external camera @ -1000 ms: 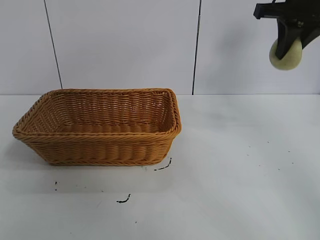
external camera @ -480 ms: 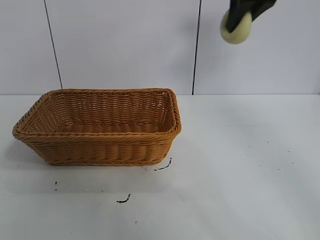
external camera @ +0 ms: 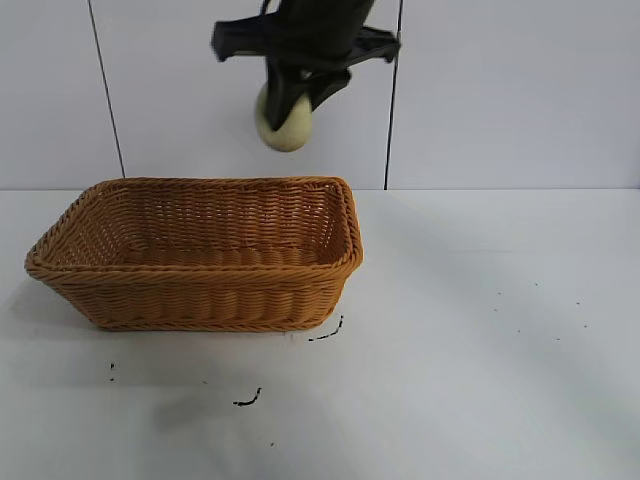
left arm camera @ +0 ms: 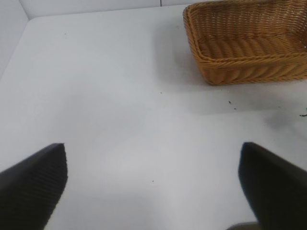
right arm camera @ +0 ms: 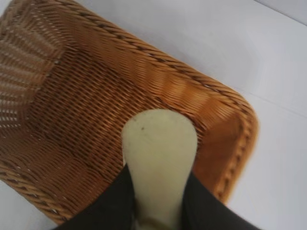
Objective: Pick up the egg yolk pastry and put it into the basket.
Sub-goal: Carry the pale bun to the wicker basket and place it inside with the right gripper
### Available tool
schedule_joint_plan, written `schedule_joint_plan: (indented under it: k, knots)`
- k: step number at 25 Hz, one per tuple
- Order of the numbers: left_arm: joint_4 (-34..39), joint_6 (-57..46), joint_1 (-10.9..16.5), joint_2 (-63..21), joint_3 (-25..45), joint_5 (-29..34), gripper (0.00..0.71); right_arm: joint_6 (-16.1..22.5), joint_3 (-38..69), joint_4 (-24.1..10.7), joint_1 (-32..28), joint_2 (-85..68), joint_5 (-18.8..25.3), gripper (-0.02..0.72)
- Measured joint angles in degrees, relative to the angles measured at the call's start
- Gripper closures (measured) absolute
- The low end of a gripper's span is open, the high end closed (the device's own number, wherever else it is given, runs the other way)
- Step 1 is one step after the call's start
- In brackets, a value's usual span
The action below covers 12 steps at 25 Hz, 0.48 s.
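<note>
My right gripper is holding the egg yolk pastry (external camera: 285, 128) above the empty basket. It should keep going down toward the basket's middle (external camera: 216, 246) and let go of the pastry inside the basket's rim.
My right gripper (external camera: 287, 100) is shut on the pale cream-yellow egg yolk pastry (external camera: 285, 125) and holds it high in the air, above the right half of the orange-brown wicker basket (external camera: 200, 295). In the right wrist view the pastry (right arm camera: 158, 158) sits pinched between my two black fingers (right arm camera: 115, 201), with the basket's inside (right arm camera: 76, 110) right below it. My left gripper (left arm camera: 153, 187) is open and empty over bare table, off to one side of the basket (left arm camera: 249, 67); it does not show in the exterior view.
The white table (external camera: 480, 330) carries a few small black marks (external camera: 247, 400) in front of the basket. A white panelled wall (external camera: 500, 100) stands behind. Nothing lies inside the basket.
My right gripper has carried the pastry leftward from the upper right of the exterior view to a spot above the basket, and a little lower than half a second ago.
</note>
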Motion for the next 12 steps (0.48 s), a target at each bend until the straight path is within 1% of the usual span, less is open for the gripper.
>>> schedule_joint_plan:
  k: [4, 12]
  knots:
    - [0.0, 0.0, 0.0, 0.0, 0.0, 0.0, 0.014, 0.0, 0.0, 0.3, 2.3, 5.3, -5.0, 0.563]
    - [0.0, 0.0, 0.0, 0.0, 0.0, 0.0, 0.014, 0.2, 0.0, 1.3, 2.6, 12.8, -9.8, 0.563]
